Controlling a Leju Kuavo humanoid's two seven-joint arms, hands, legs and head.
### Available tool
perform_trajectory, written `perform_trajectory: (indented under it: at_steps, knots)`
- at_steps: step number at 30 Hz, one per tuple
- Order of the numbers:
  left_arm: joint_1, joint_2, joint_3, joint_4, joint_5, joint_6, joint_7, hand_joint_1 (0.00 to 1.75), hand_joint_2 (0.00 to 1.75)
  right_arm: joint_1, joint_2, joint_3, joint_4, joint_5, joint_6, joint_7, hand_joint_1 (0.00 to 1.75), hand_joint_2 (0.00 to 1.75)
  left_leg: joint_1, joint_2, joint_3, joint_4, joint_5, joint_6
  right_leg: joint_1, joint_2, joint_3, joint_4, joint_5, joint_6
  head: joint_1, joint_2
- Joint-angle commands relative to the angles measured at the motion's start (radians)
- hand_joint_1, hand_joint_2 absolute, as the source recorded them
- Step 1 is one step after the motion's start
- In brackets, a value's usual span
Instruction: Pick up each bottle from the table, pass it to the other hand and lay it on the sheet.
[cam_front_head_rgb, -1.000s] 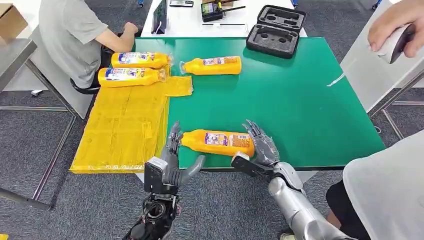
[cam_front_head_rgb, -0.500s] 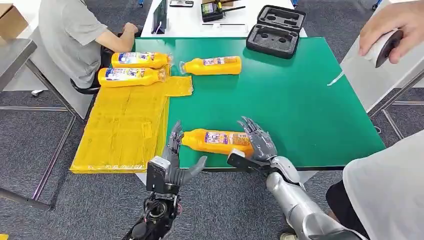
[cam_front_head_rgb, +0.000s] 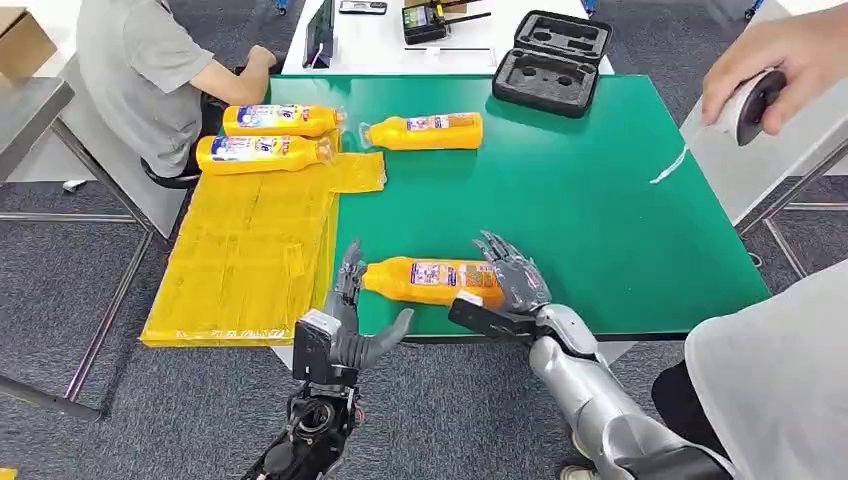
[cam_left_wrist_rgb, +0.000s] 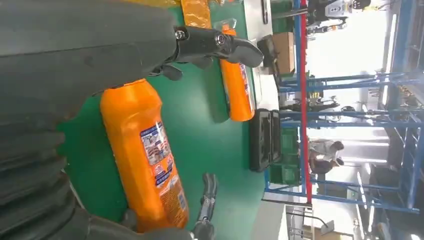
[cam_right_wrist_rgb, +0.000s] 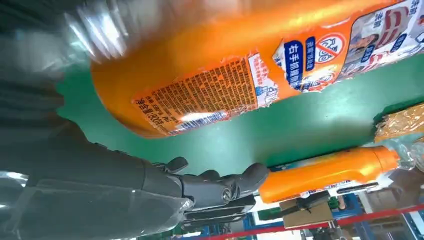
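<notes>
The orange bottle (cam_front_head_rgb: 430, 281) has its small-print panel (cam_right_wrist_rgb: 204, 95) facing up, so the bottle will show a big blue-and-white label hidden underneath when the robot turns it over.
An orange bottle (cam_front_head_rgb: 430, 282) lies on its side near the front edge of the green table (cam_front_head_rgb: 600, 200), cap pointing at the yellow sheet (cam_front_head_rgb: 250, 250). My right hand (cam_front_head_rgb: 510, 285) reaches around its base, fingers (cam_right_wrist_rgb: 215, 187) spread over the far side and thumb on the near side, not visibly clamped. My left hand (cam_front_head_rgb: 345, 320) stands open just off the cap end, fingers (cam_left_wrist_rgb: 220, 42) upright and apart. The same bottle (cam_left_wrist_rgb: 145, 150) (cam_right_wrist_rgb: 240, 60) looms close in both wrist views. Two more bottles (cam_front_head_rgb: 280, 120) (cam_front_head_rgb: 265, 152) lie at the sheet's far end, and a third (cam_front_head_rgb: 425, 131) on the table beside them.
A black foam case (cam_front_head_rgb: 550, 60) sits at the table's far edge. A person in grey (cam_front_head_rgb: 140, 70) sits at the far left by the sheet. Another person's hand (cam_front_head_rgb: 770, 70) holds a small device at the upper right. A third person (cam_front_head_rgb: 770, 380) stands close at my right.
My right hand has slid left and further around the bottle's base. The person's hand at the upper right has drifted left. My left hand has barely moved.
</notes>
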Motion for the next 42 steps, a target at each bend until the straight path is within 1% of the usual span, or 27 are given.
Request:
perform_trajectory:
  at_steps: [1,3,5,8,12,13,15,17,18,19,20,21,25,26,27,28,29,31,36,39,42]
  knots:
    - [-0.041,0.014,-0.033,0.063,0.001,0.006,0.003,0.0,1.75,-0.063,0.009,0.025,0.08,-0.031,0.032,-0.025,0.0,1.75,0.001,0.001,0.004,0.0,-0.002,-0.002,0.002,0.001,0.004,0.0,-0.001,-0.002,0.0,0.0]
    - [-0.04,0.015,-0.034,0.062,0.0,0.012,0.003,0.0,1.75,-0.065,0.014,0.02,0.086,-0.04,0.049,-0.026,0.0,1.75,0.001,0.001,0.002,0.0,-0.001,-0.001,0.001,0.001,0.002,0.0,-0.001,-0.001,0.0,0.0]
    - [-0.037,0.016,-0.034,0.06,0.001,0.014,0.003,0.0,1.75,-0.065,0.016,0.01,0.091,-0.056,0.068,-0.029,0.0,1.75,0.001,0.002,0.004,0.0,-0.002,-0.002,0.002,0.002,0.004,0.0,-0.001,-0.002,0.0,0.0]
    - [-0.033,0.022,-0.038,0.054,0.001,0.016,0.003,0.0,1.75,-0.072,0.012,0.012,0.11,-0.053,0.091,0.0,0.0,1.75,0.0,0.001,0.001,0.0,0.0,-0.001,0.0,0.0,0.001,0.0,0.0,-0.001,0.0,0.0]
    - [-0.036,0.021,-0.038,0.061,0.003,0.015,0.003,0.0,1.75,-0.07,0.009,0.014,0.127,-0.052,0.131,0.021,0.0,1.75,0.0,0.001,0.002,0.0,-0.001,-0.001,0.0,0.001,0.002,0.0,0.0,-0.001,0.0,0.0]
    - [-0.037,0.021,-0.036,0.065,0.004,0.015,0.003,0.0,1.75,-0.069,0.006,0.018,0.132,-0.049,0.151,0.025,0.0,1.75,0.001,0.001,0.004,0.0,-0.002,-0.002,0.001,0.001,0.004,0.0,-0.001,-0.002,0.0,0.0]
    - [-0.037,0.023,-0.036,0.067,0.005,0.013,0.003,0.0,1.75,-0.068,0.006,0.014,0.139,-0.054,0.18,0.038,0.0,1.75,0.001,0.0,0.002,0.0,-0.001,-0.001,0.001,0.0,0.002,-0.001,0.0,-0.001,0.0,0.0]
    - [-0.038,0.022,-0.037,0.066,0.005,0.008,0.003,0.0,1.75,-0.073,-0.003,0.016,0.154,-0.054,0.245,0.071,0.0,1.75,0.002,0.001,0.005,0.0,-0.002,-0.003,0.002,0.001,0.005,-0.001,-0.001,-0.003,0.0,0.0]
    - [-0.038,0.023,-0.038,0.066,0.005,0.007,0.003,0.0,1.75,-0.075,-0.006,0.013,0.157,-0.056,0.266,0.08,0.0,1.75,0.001,0.001,0.004,-0.001,-0.001,-0.002,0.001,0.0,0.004,-0.001,-0.001,-0.002,0.0,0.0]
    - [-0.041,0.021,-0.038,0.07,0.005,0.007,0.003,0.0,1.75,-0.076,-0.011,0.008,0.16,-0.062,0.291,0.086,0.51,1.75,0.0,0.0,0.002,-0.001,0.0,-0.001,0.001,0.0,0.002,-0.001,0.0,-0.001,0.0,0.0]
    - [-0.046,0.019,-0.038,0.076,0.005,0.007,0.003,0.0,1.75,-0.079,-0.016,0.003,0.165,-0.07,0.324,0.094,1.61,1.75,0.002,0.0,0.005,-0.001,-0.001,-0.002,0.002,0.0,0.005,-0.001,-0.001,-0.002,0.0,0.0]
    - [-0.047,0.018,-0.037,0.078,0.006,0.01,0.003,0.0,1.75,-0.08,-0.018,0.003,0.167,-0.07,0.339,0.099,1.68,1.75,0.001,-0.001,0.004,-0.001,-0.001,-0.002,0.001,-0.001,0.004,-0.001,-0.001,-0.001,0.0,0.0]
    - [-0.047,0.018,-0.037,0.078,0.006,0.01,0.003,0.0,1.75,-0.08,-0.018,0.003,0.167,-0.07,0.339,0.099,1.68,1.75,0.001,0.001,0.005,-0.001,-0.001,-0.002,0.001,0.0,0.005,-0.002,0.0,-0.002,0.0,0.0]
    - [-0.049,0.018,-0.038,0.079,0.007,0.009,0.003,0.0,1.75,-0.082,-0.02,0.009,0.168,-0.065,0.354,0.11,1.71,1.75,0.001,0.001,0.005,-0.001,0.0,-0.002,0.001,0.0,0.004,-0.001,0.0,-0.002,0.0,0.0]
    - [-0.049,0.018,-0.036,0.079,0.01,0.012,0.003,0.0,1.75,-0.085,-0.023,0.025,0.171,-0.047,0.375,0.135,1.71,1.75,0.002,0.0,0.007,-0.001,-0.001,-0.003,0.002,0.0,0.007,-0.002,0.0,-0.003,0.0,0.0]
    - [-0.049,0.018,-0.036,0.078,0.011,0.012,0.003,0.0,1.75,-0.088,-0.024,0.03,0.174,-0.043,0.385,0.142,1.71,1.75,0.001,0.0,0.006,-0.001,0.0,-0.002,0.001,-0.001,0.005,-0.002,0.0,-0.002,0.0,0.0]
    - [-0.047,0.019,-0.034,0.076,0.011,0.014,0.003,0.0,1.75,-0.091,-0.026,0.033,0.176,-0.039,0.399,0.151,1.75,1.75,0.002,-0.001,0.008,-0.001,-0.001,-0.003,0.002,-0.001,0.008,-0.002,-0.001,-0.003,0.0,0.0]
    - [-0.04,0.021,-0.033,0.069,0.011,0.018,0.003,0.0,1.75,-0.094,-0.028,0.03,0.178,-0.043,0.411,0.156,1.75,1.75,0.002,-0.001,0.009,-0.001,-0.001,-0.003,0.003,-0.001,0.008,-0.002,0.0,-0.003,0.0,0.0]
    - [-0.027,0.026,-0.034,0.047,0.009,0.028,0.003,0.0,1.75,-0.093,-0.015,-0.008,0.167,-0.084,0.401,0.136,1.75,1.75,0.002,0.0,0.01,-0.001,-0.001,-0.002,0.002,0.0,0.01,-0.003,0.0,-0.002,0.0,0.0]
    - [-0.023,0.029,-0.031,0.037,0.009,0.035,0.003,0.0,1.75,-0.083,-0.012,-0.038,0.156,-0.12,0.389,0.102,1.75,1.75,0.002,0.001,0.01,-0.001,-0.001,-0.002,0.002,0.0,0.01,-0.002,0.0,-0.002,0.0,0.0]
    - [-0.023,0.029,-0.031,0.037,0.009,0.035,0.003,0.0,1.75,-0.083,-0.012,-0.038,0.156,-0.12,0.389,0.102,1.75,1.75,0.002,0.001,0.01,-0.001,-0.001,-0.002,0.002,0.0,0.009,-0.002,0.0,-0.002,0.0,0.0]
